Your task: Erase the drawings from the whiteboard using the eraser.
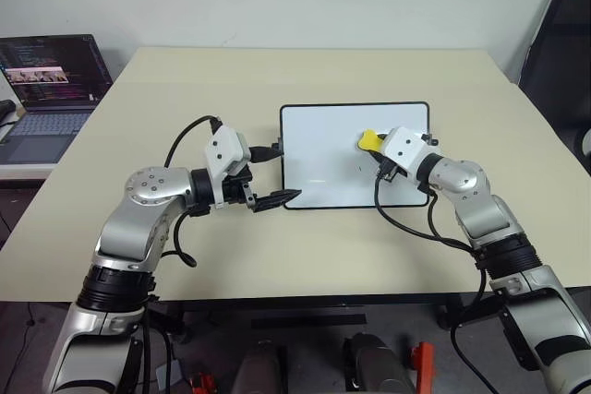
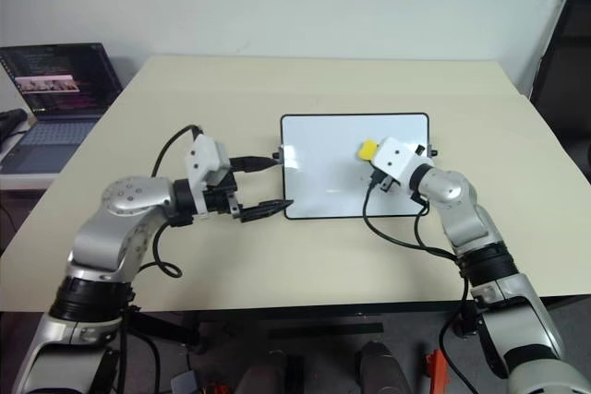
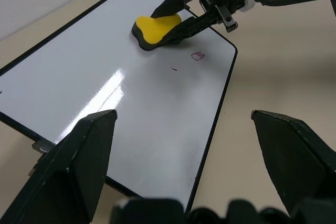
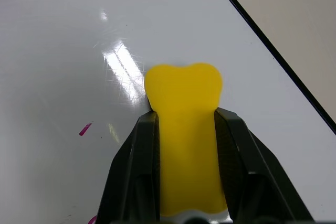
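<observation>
The red loop (image 3: 198, 56) sits behind the eraser, toward the wrist, so next my right gripper rises clear and brings the eraser in from the board's right side.
The whiteboard (image 1: 323, 149) lies flat in the middle of the table, black-framed and glossy. My right gripper (image 1: 374, 145) is shut on the yellow eraser (image 1: 368, 140), which rests on the board's right part; the right wrist view has the eraser (image 4: 184, 103) clamped between both fingers. The drawings are small red marks: a loop (image 3: 198, 55) and a dash (image 3: 175, 68) close to the eraser, and a short stroke (image 4: 85, 128) beside it. My left gripper (image 1: 277, 174) stands open at the board's left edge.
A beige table (image 1: 185, 89) carries the board. An open laptop (image 1: 51, 89) with a lit screen sits on a lower surface at the far left. A dark chair back (image 1: 563, 43) stands at the right rear.
</observation>
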